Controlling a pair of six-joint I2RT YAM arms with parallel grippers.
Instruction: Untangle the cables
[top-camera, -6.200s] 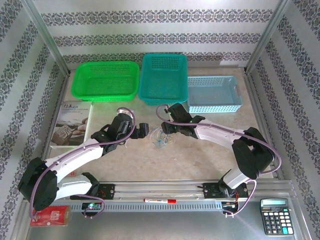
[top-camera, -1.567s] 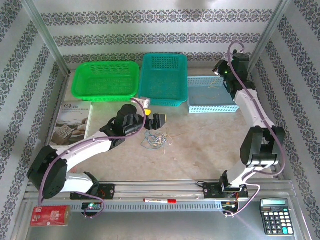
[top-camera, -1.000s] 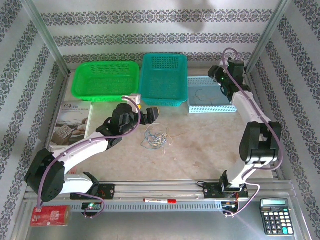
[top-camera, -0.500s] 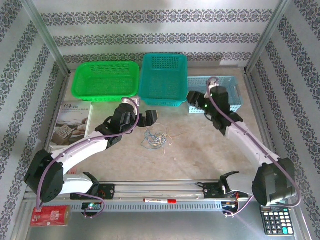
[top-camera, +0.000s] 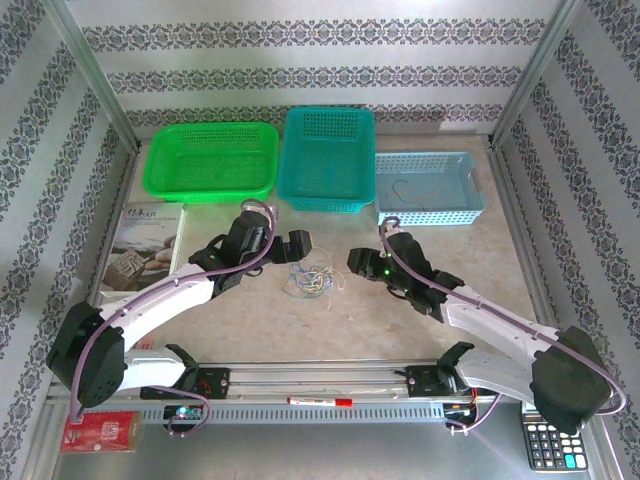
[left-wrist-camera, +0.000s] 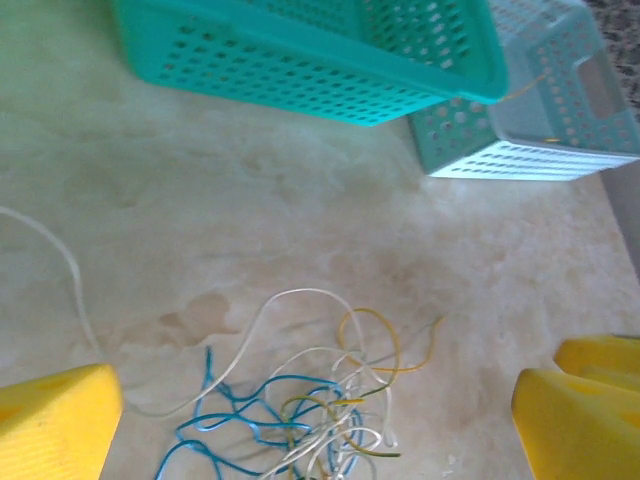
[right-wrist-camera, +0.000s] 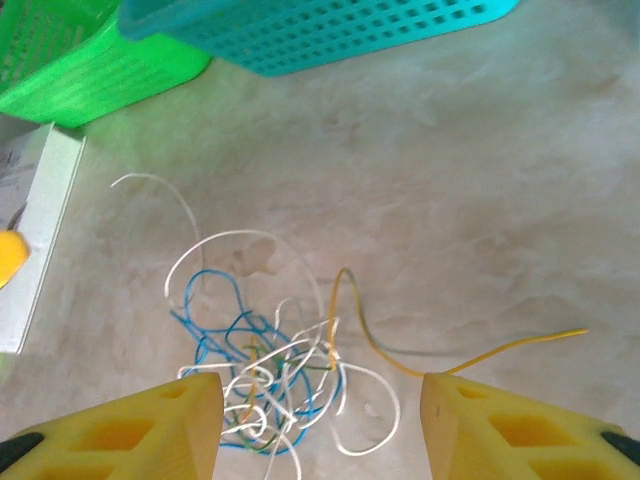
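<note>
My left gripper is crowding the tangle's blue side (top-camera: 297, 272), so I should move it back toward the green basket and use my right gripper to reach the blue cable (top-camera: 291, 290).
The cables (top-camera: 312, 282) lie as a loose tangle of white, blue, yellow and greenish strands on the beige table (top-camera: 400, 320). My left gripper (top-camera: 298, 246) hovers just left of and behind the tangle with its fingers wide open. In the left wrist view the cables (left-wrist-camera: 310, 410) lie below the gap of the left gripper (left-wrist-camera: 318, 395). My right gripper (top-camera: 360, 262) is to the right of the tangle, open and holding nothing. In the right wrist view the cables (right-wrist-camera: 270, 375) sit under the right gripper (right-wrist-camera: 320, 400), and one yellow strand (right-wrist-camera: 470, 360) trails off to the right.
At the back stand a green basket (top-camera: 212, 160), a teal basket (top-camera: 328, 157) and a light-blue basket (top-camera: 456, 190) with one thin wire (top-camera: 405, 190) in it. A booklet (top-camera: 140, 245) lies at the left. A calculator (top-camera: 555, 445) is at the near right corner and a red marker (top-camera: 320, 401) is on the near rail.
My right arm has swung from the light-blue basket at the back right down to the table's middle, right of the tangle. My left gripper has shifted slightly, staying open.
</note>
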